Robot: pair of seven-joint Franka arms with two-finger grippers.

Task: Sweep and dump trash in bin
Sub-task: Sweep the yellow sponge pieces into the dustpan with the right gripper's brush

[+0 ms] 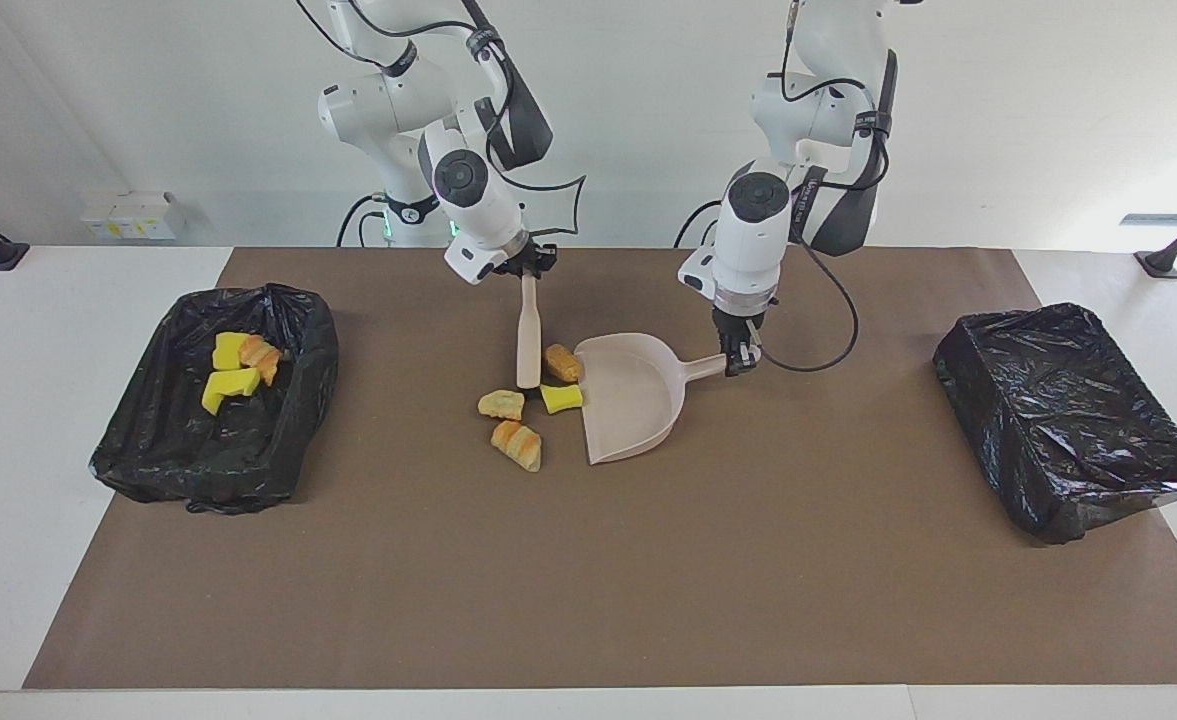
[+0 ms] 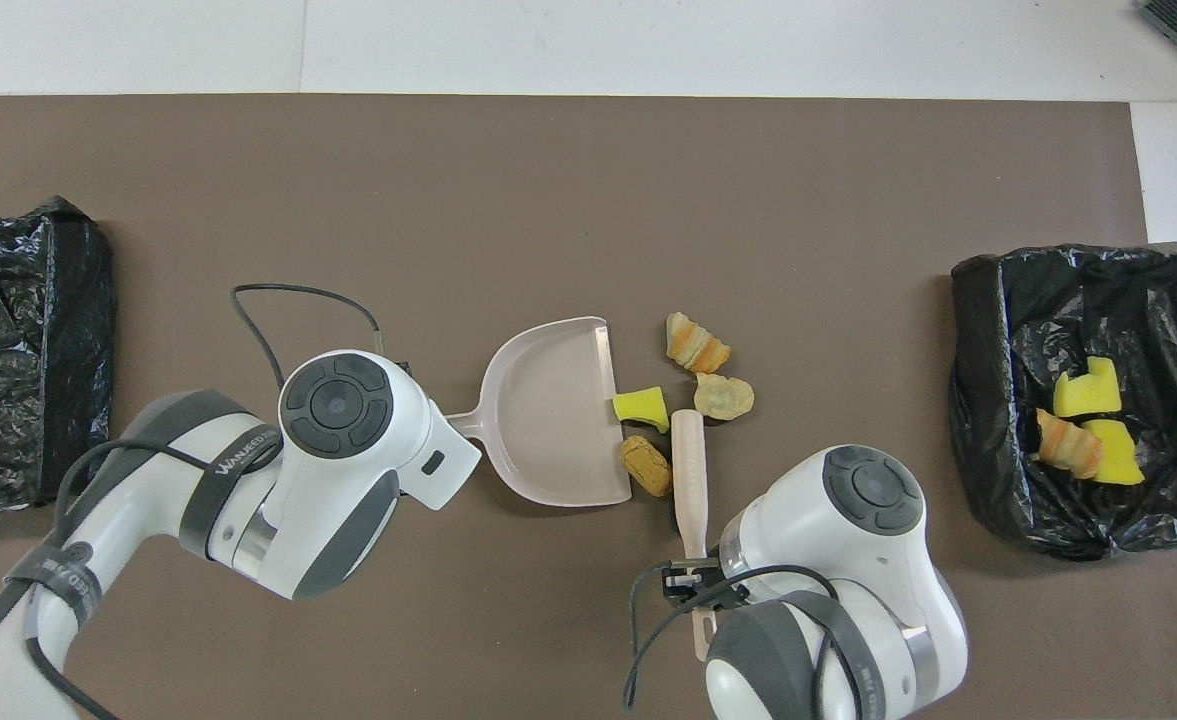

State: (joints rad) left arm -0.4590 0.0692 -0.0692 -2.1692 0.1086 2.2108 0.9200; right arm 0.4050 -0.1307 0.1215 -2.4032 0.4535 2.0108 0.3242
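Observation:
I can see the tan lump and striped bread piece past the brush's tip, so my right gripper should first finish sweeping in the yellow and brown pieces, then reach farther out behind those two and sweep them into the dustpan.
Four loose pieces of trash lie mid-table: a brown lump and a yellow sponge at the mouth of the beige dustpan, plus a tan lump and a striped bread piece a little off it. My left gripper is shut on the dustpan's handle. My right gripper is shut on the brush, which stands tip down beside the brown lump. The bin at the right arm's end holds more trash.
A second bin wrapped in black plastic sits at the left arm's end of the table. Everything rests on a brown mat. The left arm's wrist covers the dustpan handle in the overhead view.

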